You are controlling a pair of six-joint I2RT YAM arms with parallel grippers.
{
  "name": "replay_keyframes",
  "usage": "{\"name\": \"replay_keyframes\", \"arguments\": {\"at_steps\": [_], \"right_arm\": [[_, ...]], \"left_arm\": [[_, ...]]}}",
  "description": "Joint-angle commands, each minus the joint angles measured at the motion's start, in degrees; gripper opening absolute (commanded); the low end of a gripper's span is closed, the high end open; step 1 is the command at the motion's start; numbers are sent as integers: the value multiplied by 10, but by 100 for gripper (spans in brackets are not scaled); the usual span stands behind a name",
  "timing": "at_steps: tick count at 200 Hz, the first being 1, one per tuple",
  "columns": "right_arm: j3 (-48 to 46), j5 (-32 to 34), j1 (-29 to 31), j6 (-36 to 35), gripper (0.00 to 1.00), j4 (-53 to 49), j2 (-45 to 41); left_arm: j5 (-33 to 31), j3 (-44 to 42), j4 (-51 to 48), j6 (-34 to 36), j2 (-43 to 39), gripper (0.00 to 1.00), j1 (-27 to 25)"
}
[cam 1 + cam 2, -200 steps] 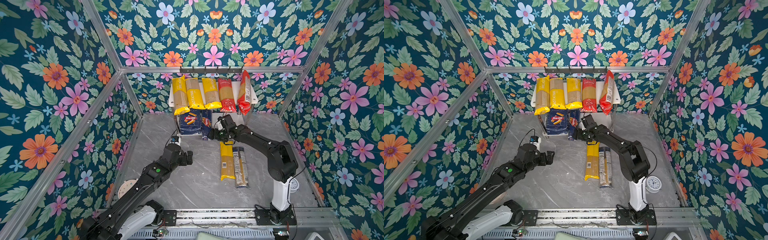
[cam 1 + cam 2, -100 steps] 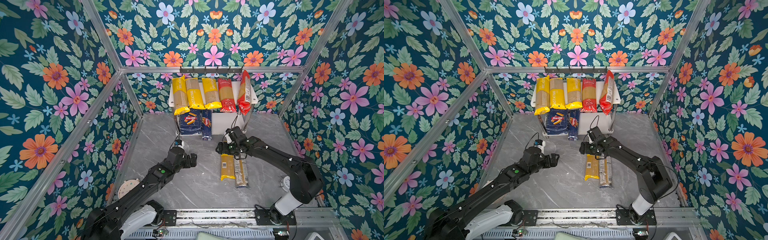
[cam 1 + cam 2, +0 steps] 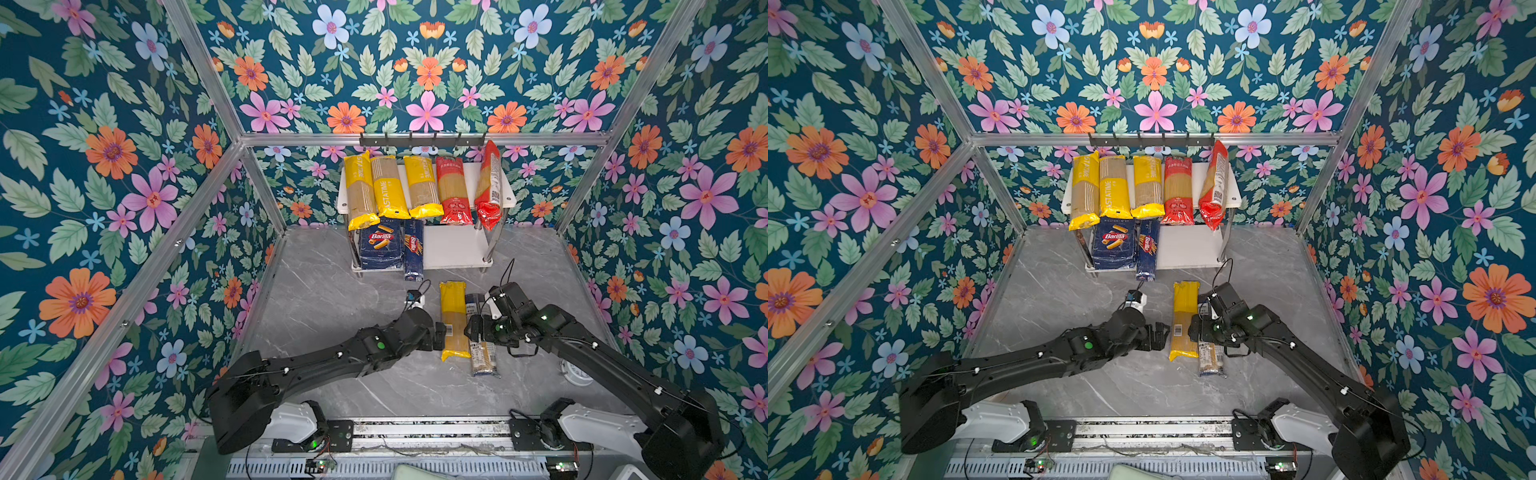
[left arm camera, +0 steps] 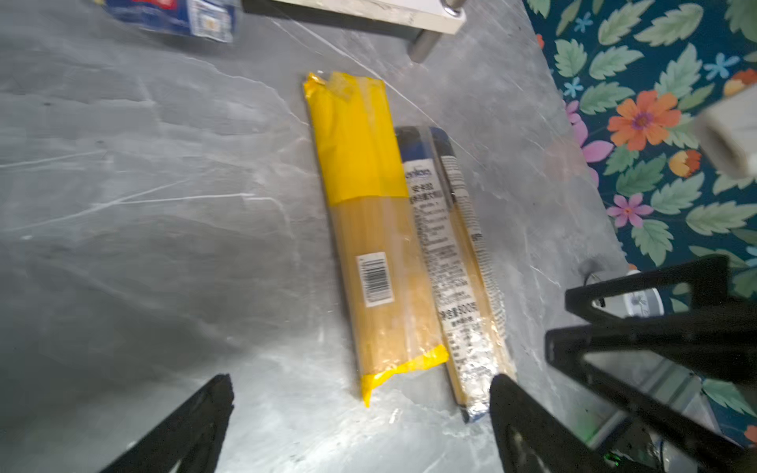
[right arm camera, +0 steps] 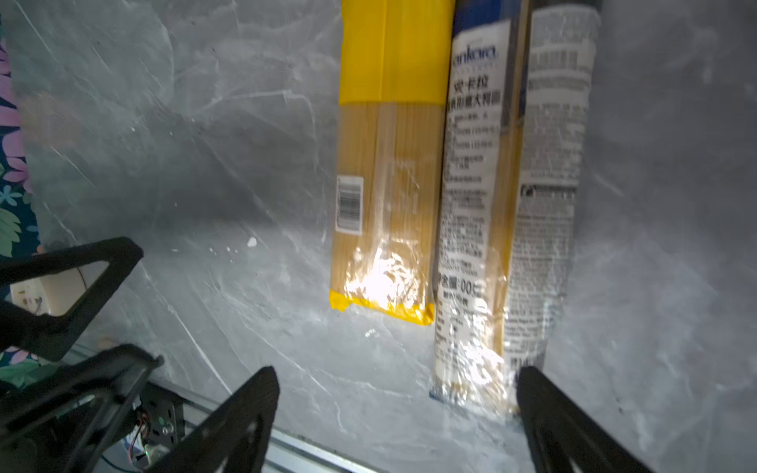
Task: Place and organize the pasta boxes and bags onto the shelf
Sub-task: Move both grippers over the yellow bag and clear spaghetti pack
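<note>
My left gripper is crowding the yellow bag's edge [image 3: 1172,337] close to my right gripper, so my left gripper should move back and my right gripper should take the bag's middle [image 3: 1184,320].
On the grey table lie a yellow bag [image 3: 454,320] [image 4: 364,213] [image 5: 389,164] and, touching its right side, a clear bag [image 3: 483,359] [image 4: 454,262] [image 5: 504,196]. My left gripper [image 3: 439,336] [image 4: 360,383] is open, just left of the yellow bag's near half. Above the clear bag's middle hangs my right gripper [image 3: 473,332] [image 5: 397,374], open and empty. The shelf [image 3: 467,174] stands at the back: three yellow bags [image 3: 388,187] and two red bags [image 3: 453,191] on top, the Barilla pasta box [image 3: 381,245] and a blue Barilla bag [image 3: 413,249] below.
A black hook rail [image 3: 422,139] runs along the wall above the shelf. The lower board's right half [image 3: 455,249] is bare. A small white round object [image 3: 575,372] sits on the table near the right wall. Floral walls close in three sides.
My right arm pulled back from the shelf to over the clear bag, its jaws widening. My left arm reached right and down to the yellow bag. The bags on the table stayed put.
</note>
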Motion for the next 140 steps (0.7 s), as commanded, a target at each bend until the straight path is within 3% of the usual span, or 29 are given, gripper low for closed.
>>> {"name": "replay_keyframes", "arguments": {"at_steps": [1,51,140], "right_arm": [[-23,7,0,28,92,-34,-33],[-80,0,-1,61,92,-40,-64],[-91,-8,-2,61,92,-14,-35]], "left_arm": [[-26,25,21,-26,41,99,-25],[-48,52,5,-56,86,99,-54],[-82,-2,-36,-96,21,99,-61]]}}
